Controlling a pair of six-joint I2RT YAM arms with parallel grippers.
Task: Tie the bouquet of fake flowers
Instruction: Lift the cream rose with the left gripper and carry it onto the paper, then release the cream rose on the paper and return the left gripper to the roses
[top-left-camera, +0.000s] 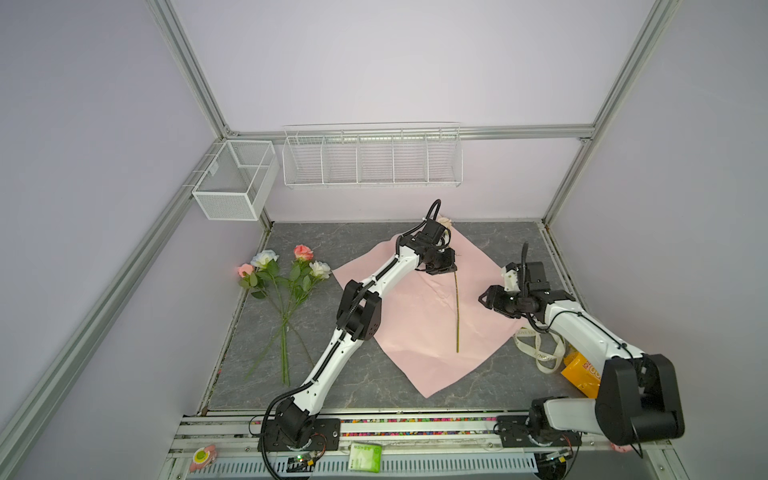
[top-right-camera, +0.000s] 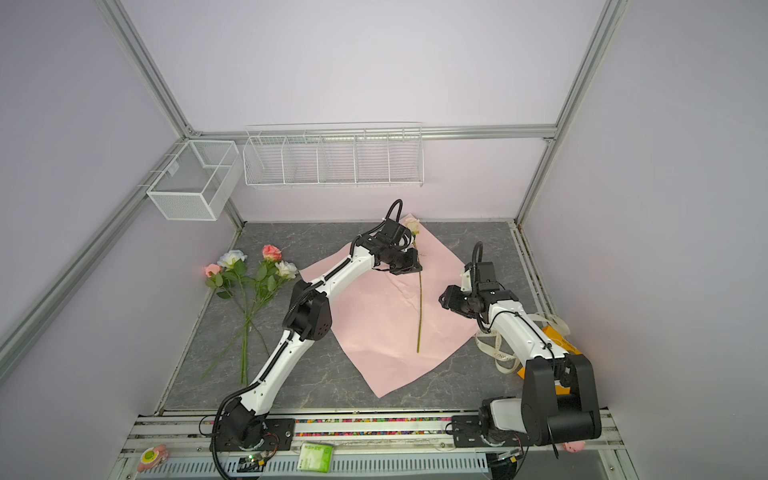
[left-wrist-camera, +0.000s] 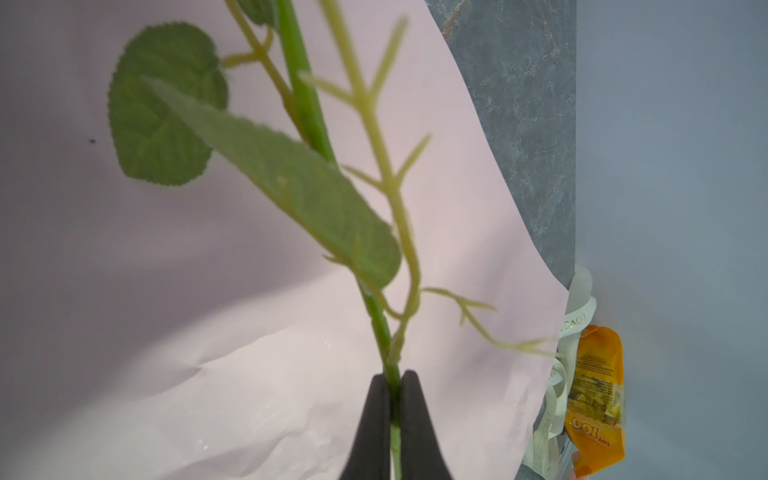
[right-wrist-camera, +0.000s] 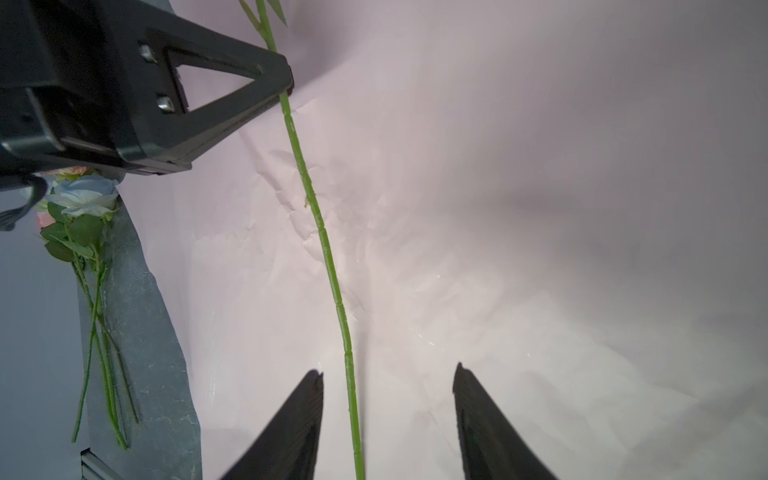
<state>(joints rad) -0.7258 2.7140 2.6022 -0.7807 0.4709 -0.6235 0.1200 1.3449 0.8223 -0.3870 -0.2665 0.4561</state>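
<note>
I should keep lowering the stem with my left gripper, as the cream rose's flower (top-right-camera: 411, 225) is toward the pink paper's far corner, until it lies flat on the paper (top-right-camera: 421, 281), then release.
Several fake roses (top-left-camera: 282, 270) (top-right-camera: 249, 270), pink, cream and pale blue, lie fanned on the table's left. One more cream rose (top-left-camera: 445, 222) (top-right-camera: 412, 224) lies along the pink paper sheet (top-left-camera: 415, 332). My left gripper (top-left-camera: 453, 266) (top-right-camera: 417, 266) (left-wrist-camera: 395, 378) is shut on its green stem (left-wrist-camera: 307, 104) just below the leaves. My right gripper (top-left-camera: 484, 297) (top-right-camera: 444, 299) (right-wrist-camera: 388, 370) stands open just right of the lower stem (right-wrist-camera: 328, 257). In the right wrist view the stem runs between its fingers and touches neither.
A cream lettered ribbon (top-left-camera: 536, 345) (left-wrist-camera: 577, 316) and a yellow packet (top-left-camera: 582, 374) (left-wrist-camera: 598, 395) lie under the right arm at the table's right edge. White wire baskets (top-left-camera: 372, 158) (top-left-camera: 235, 178) hang on the back wall and left frame.
</note>
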